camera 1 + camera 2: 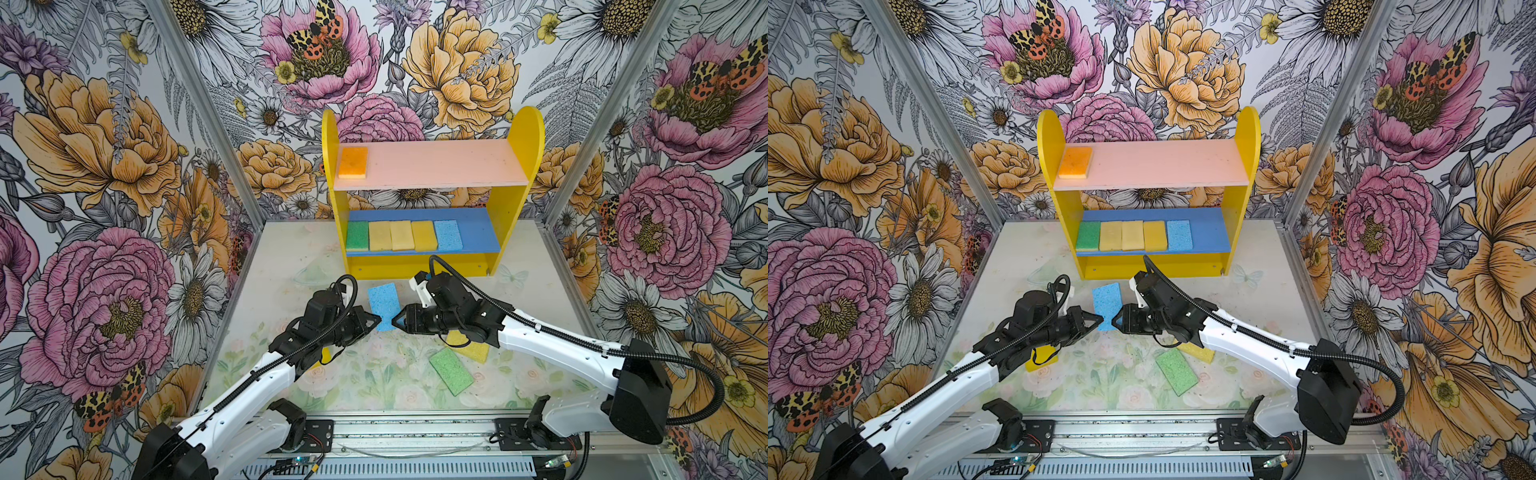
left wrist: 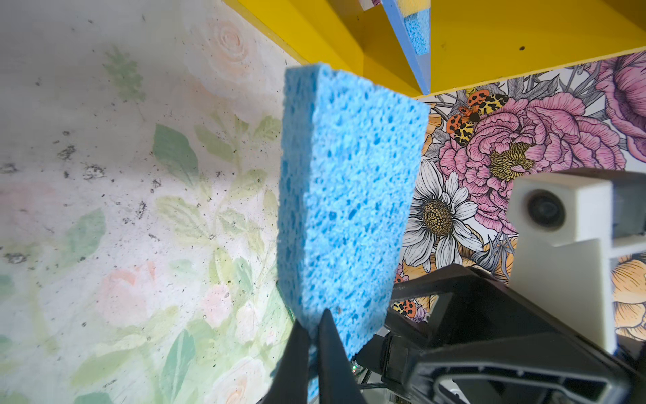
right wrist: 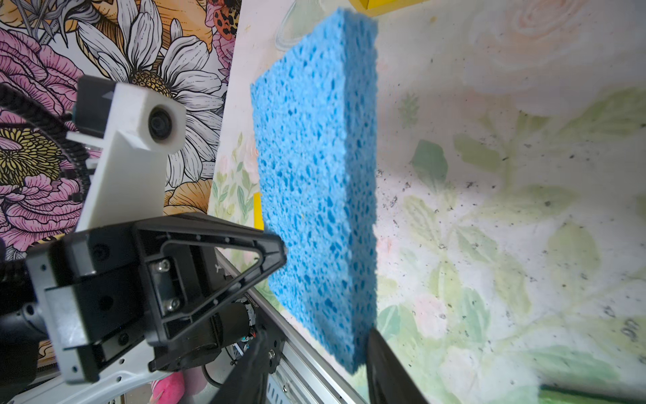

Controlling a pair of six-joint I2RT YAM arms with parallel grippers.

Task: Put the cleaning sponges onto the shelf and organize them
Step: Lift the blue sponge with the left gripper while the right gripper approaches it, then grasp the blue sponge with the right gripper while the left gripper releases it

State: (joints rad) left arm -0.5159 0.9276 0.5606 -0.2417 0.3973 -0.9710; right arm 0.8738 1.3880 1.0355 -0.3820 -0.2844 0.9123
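Observation:
Next, I take the blue sponge's opposite edge [image 1: 395, 304] with my right gripper and put the blue sponge in place, because my left gripper is holding the blue sponge's side [image 1: 373, 305] that must face the orange sponge.
A blue sponge [image 1: 384, 305] [image 1: 1106, 303] hangs above the table in front of the shelf [image 1: 515, 174]. My left gripper [image 1: 379, 321] [image 2: 314, 335] is shut on its near corner. My right gripper [image 1: 395, 322] [image 3: 314, 335] straddles the other near corner, jaws still apart, one finger [image 3: 384, 363] against the sponge's edge. An orange sponge [image 1: 353, 163] lies at the left end of the pink upper board. The blue lower board [image 1: 478, 232] carries several sponges in a row, from green [image 1: 357, 235] to blue [image 1: 448, 235]. On the table lie a green sponge [image 1: 451, 371] and two yellow ones [image 1: 473, 351] [image 1: 1040, 361], partly under the arms.
Floral walls with metal corner posts [image 1: 208, 104] close in the left, back and right. An aluminium rail [image 1: 395, 434] with both arm bases runs along the front edge. The shelf stands against the back wall on the table [image 1: 291, 257].

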